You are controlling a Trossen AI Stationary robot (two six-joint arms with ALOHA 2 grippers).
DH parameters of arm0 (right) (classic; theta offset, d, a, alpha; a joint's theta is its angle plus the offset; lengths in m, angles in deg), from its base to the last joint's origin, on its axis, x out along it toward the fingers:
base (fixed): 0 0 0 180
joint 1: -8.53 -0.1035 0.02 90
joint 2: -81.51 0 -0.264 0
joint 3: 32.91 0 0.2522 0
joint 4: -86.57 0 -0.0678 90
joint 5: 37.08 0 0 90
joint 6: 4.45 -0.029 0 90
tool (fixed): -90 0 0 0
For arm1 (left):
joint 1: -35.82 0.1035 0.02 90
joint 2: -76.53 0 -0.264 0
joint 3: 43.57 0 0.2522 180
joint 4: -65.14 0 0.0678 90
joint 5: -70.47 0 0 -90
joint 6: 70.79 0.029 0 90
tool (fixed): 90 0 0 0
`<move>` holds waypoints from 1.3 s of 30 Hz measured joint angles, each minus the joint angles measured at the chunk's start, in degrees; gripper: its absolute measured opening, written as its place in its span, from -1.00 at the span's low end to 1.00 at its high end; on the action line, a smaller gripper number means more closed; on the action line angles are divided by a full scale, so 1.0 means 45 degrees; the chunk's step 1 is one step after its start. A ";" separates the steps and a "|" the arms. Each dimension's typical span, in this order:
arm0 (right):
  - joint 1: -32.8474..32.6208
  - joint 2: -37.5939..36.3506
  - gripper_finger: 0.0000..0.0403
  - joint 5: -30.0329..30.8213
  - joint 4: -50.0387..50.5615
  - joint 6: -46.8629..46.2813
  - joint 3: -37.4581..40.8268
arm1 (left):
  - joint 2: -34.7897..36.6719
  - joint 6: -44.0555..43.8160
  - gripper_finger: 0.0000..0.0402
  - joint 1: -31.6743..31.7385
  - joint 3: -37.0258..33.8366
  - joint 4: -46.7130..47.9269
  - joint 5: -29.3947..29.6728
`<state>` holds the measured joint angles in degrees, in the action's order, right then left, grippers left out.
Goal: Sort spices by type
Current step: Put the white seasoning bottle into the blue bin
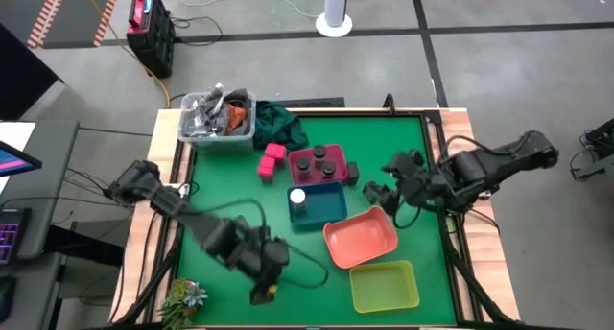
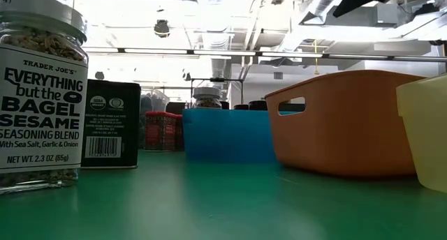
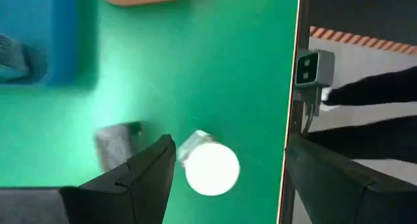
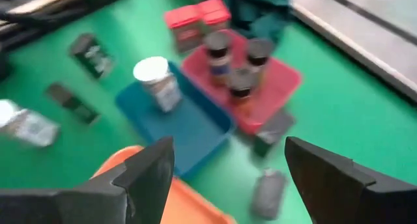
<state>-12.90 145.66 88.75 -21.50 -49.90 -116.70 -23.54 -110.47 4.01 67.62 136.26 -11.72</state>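
Observation:
My left gripper should go on lowering its open fingers, with the white-capped jar (image 2: pixel 42 100) between them, clear of the dark grey box (image 2: pixel 112 125), until they straddle its cap, before it closes.
My left gripper (image 3: pixel 230 143) hovers open near the table's near edge (image 1: pixel 261 284), pointing down. A white-capped round jar (image 3: pixel 210 167) stands on the mat between its fingers, closer to one fingertip; I see no touch. A dark grey box (image 3: pixel 115 146) lies beside it. My right gripper (image 4: pixel 228 143) is open above the mat (image 1: pixel 382 194), right of the trays. Three dark-capped jars (image 4: pixel 233 62) stand in the pink tray (image 1: pixel 331 176). One white-capped jar (image 1: pixel 297 198) stands in the blue tray (image 1: pixel 326 210). Two pink blocks (image 1: pixel 271 159) sit left of the pink tray.
The salmon tray (image 1: pixel 360 239) and yellow-green tray (image 1: pixel 384 285) sit toward the near right. A clear bin of clutter (image 1: pixel 219 119) and a dark green cloth (image 1: pixel 280 125) lie at the far edge. More dark grey boxes (image 4: pixel 273 129) lie loose on the mat beside the pink tray.

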 joint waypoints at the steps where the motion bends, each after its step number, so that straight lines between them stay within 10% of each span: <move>1: -0.0186 -0.0036 0.56 -0.0014 -0.0245 -0.0033 0.0180 | -0.0161 -0.0297 0.37 -0.0256 0.0000 -0.0042 0.0370; 39: -0.1122 0.1002 0.56 -0.0300 -0.1717 0.0067 0.0294 | -0.2299 0.7397 0.43 -0.0927 -0.1574 -0.0672 -0.0106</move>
<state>-17.95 150.17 87.40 -29.23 -49.60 -115.38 -33.88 -77.18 -0.17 60.53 133.24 -12.19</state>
